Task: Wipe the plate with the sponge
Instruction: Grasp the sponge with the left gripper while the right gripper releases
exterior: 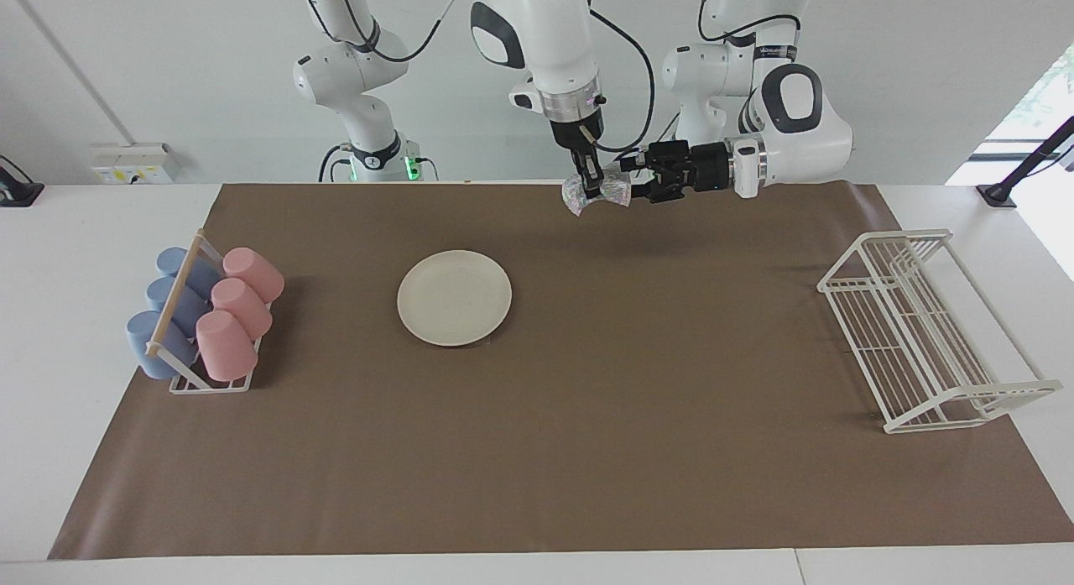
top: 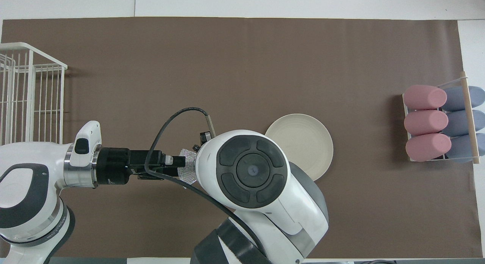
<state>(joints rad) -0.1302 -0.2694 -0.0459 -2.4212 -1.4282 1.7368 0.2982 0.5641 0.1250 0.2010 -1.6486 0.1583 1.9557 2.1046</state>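
I expect the silvery mesh sponge (top: 189, 166) to stick straight out like a bow tie when I carry it, because the sponge's edge at my left gripper (top: 183, 166) stays spread out wide.
The silvery mesh sponge (exterior: 597, 192) hangs in the air over the middle part of the brown mat, pinched by my right gripper (exterior: 590, 185), which points straight down and is shut on it. My left gripper (exterior: 631, 187) reaches in level from the left arm's end, open, its fingers straddling the sponge's edge. In the overhead view the right arm's own body hides the right gripper; only a corner of the sponge (top: 186, 172) shows at the left gripper (top: 178, 166). The cream plate (exterior: 454, 297) lies flat on the mat, toward the right arm's end (top: 303, 141).
A rack of pink and blue cups (exterior: 205, 316) stands at the right arm's end of the mat (top: 439, 122). A white wire dish rack (exterior: 923, 333) stands at the left arm's end (top: 30, 89). A brown mat (exterior: 587, 451) covers the table.
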